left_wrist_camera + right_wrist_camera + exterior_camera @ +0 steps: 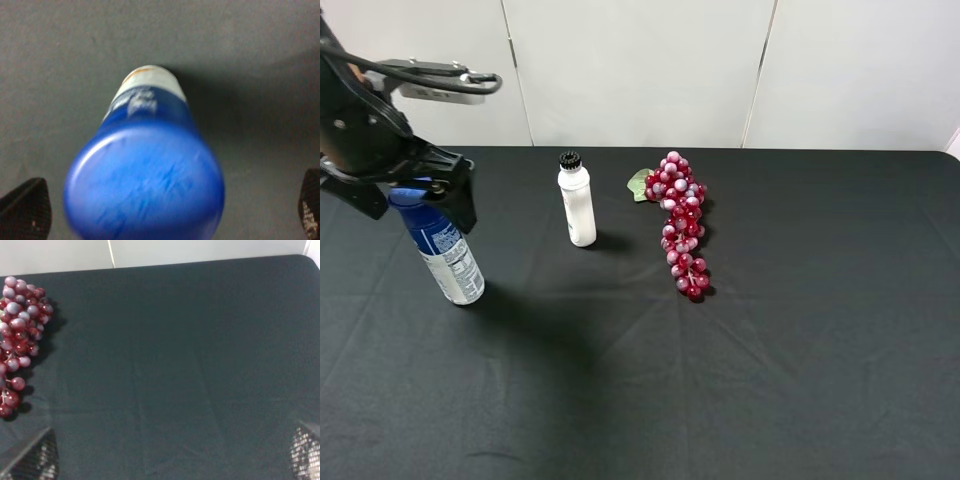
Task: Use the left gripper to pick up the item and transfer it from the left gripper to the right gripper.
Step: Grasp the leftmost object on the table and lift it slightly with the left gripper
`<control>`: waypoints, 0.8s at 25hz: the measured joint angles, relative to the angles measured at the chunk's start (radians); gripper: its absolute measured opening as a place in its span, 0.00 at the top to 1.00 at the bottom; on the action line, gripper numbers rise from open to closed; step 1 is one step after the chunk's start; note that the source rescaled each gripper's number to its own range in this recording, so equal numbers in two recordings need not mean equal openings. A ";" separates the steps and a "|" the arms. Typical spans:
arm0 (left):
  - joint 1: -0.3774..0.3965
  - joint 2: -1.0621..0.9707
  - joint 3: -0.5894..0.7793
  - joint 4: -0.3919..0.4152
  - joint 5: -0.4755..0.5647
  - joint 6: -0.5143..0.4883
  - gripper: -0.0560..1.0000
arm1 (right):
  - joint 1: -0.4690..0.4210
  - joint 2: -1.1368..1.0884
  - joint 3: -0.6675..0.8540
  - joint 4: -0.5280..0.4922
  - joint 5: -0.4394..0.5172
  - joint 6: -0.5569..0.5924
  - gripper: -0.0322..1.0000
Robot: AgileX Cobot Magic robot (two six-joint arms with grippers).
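Observation:
The white body [456, 272] should rise along with the blue cap [407, 196] when I lift, because the cap sits flush on the spray can.
The spray can [448, 255] stands upright on the black table at the left, blue cap up and white body below. My left gripper [415, 195] is lowered over its top with the jaws open on either side of the cap. In the left wrist view the blue cap [145, 185] fills the space between the two fingertips [25, 207], with a gap on each side, so nothing grips it. My right gripper [167, 457] is open and empty above bare cloth; it is out of the exterior view.
A small white bottle [577, 205] with a black ribbed cap stands right of the can. A bunch of red grapes [680, 225] lies in the middle and also shows in the right wrist view [20, 335]. The black cloth [800, 350] covers the table.

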 joint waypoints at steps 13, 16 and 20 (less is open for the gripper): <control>-0.002 0.051 0.000 0.032 -0.030 -0.004 0.01 | 0.000 0.000 0.000 0.000 0.000 0.000 0.00; -0.002 0.068 0.000 0.033 -0.040 -0.004 0.01 | 0.000 0.000 0.000 0.000 0.000 0.000 0.00; -0.002 0.073 0.000 0.035 -0.052 -0.004 0.01 | 0.000 0.000 0.000 0.000 0.000 0.000 0.00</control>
